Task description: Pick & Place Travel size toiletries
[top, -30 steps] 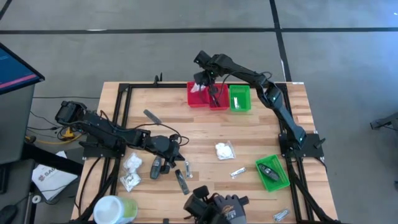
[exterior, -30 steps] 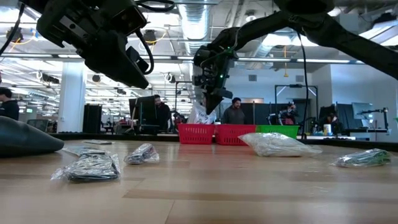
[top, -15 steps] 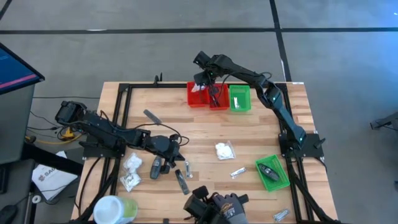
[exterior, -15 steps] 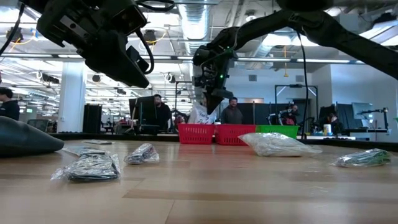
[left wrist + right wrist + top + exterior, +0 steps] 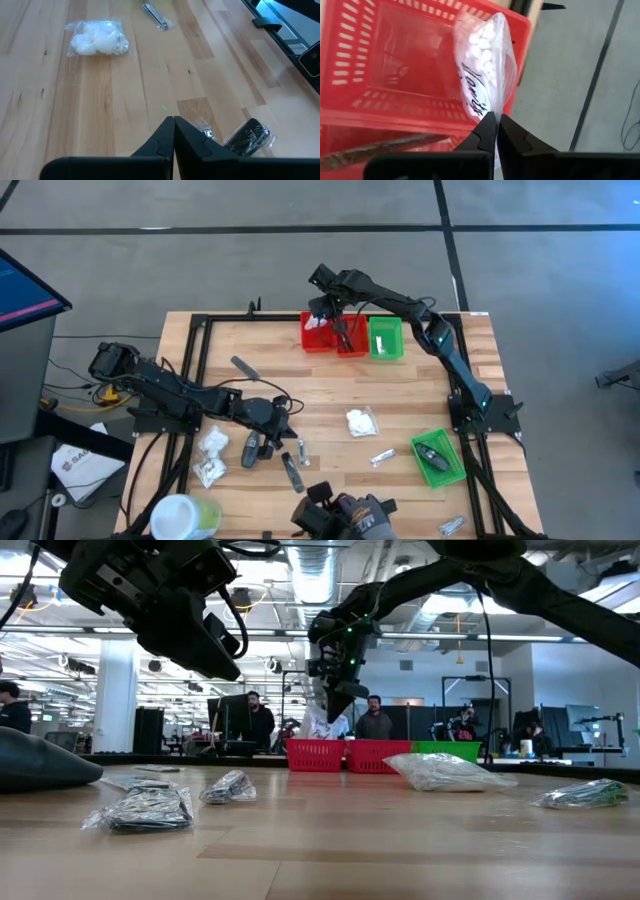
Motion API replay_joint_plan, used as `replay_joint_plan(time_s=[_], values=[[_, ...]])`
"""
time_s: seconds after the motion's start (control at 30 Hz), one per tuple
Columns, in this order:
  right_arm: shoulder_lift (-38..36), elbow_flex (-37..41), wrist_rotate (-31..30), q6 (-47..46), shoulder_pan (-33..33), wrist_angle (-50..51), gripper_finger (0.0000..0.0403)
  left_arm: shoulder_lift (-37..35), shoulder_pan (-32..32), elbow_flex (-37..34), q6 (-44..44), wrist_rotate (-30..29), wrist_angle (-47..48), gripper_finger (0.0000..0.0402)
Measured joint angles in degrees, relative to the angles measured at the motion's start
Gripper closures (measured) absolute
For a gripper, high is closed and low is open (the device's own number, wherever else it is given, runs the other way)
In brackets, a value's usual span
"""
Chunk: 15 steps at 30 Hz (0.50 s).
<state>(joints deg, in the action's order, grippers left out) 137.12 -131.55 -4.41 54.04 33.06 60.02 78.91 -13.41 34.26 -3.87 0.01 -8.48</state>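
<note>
The packet hangs over the red bin near its far rim (image 5: 514, 91). Next, my right gripper lets it go, closes, and gently pushes the packet's white pieces (image 5: 484, 49) toward the bin's far left corner, where the packet will stick out over the rim.
My right gripper (image 5: 327, 313) is at the table's far edge, shut on a clear crinkly packet (image 5: 484, 65) of small white pieces with dark writing on it. The packet hangs over the left red bin (image 5: 319, 337), as the low view shows (image 5: 318, 725). My left gripper (image 5: 173, 121) is shut with nothing in it, above the wood at the table's left middle (image 5: 283, 420). Lying flat on the table are a white packet (image 5: 361, 421), a silvery sachet (image 5: 383, 456), a dark stick (image 5: 291, 472) and two more packets (image 5: 211, 443). My right gripper pinches the packet's upper edge (image 5: 488, 109) between its two fingertips. The fingers come steeply from above, slanting down. The packet hangs below them, lifted clear of the table, its lower end about level with the red bin's rim (image 5: 314, 744).
A second red bin (image 5: 350, 340) and a green bin (image 5: 385, 338) stand beside the left red one. Another green bin (image 5: 437, 457) with a dark item sits at the right near side. A white-and-green tub (image 5: 181, 517) stands at the near left corner. People stand in the room behind.
</note>
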Motion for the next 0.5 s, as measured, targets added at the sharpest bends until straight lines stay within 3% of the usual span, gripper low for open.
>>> replay_joint_plan(time_s=[0.5], values=[[0.0,3.3,-3.1,-0.1,-0.8,-0.8,0.0368,0.0,0.0,0.0,0.2,0.0,-0.3,0.0401]])
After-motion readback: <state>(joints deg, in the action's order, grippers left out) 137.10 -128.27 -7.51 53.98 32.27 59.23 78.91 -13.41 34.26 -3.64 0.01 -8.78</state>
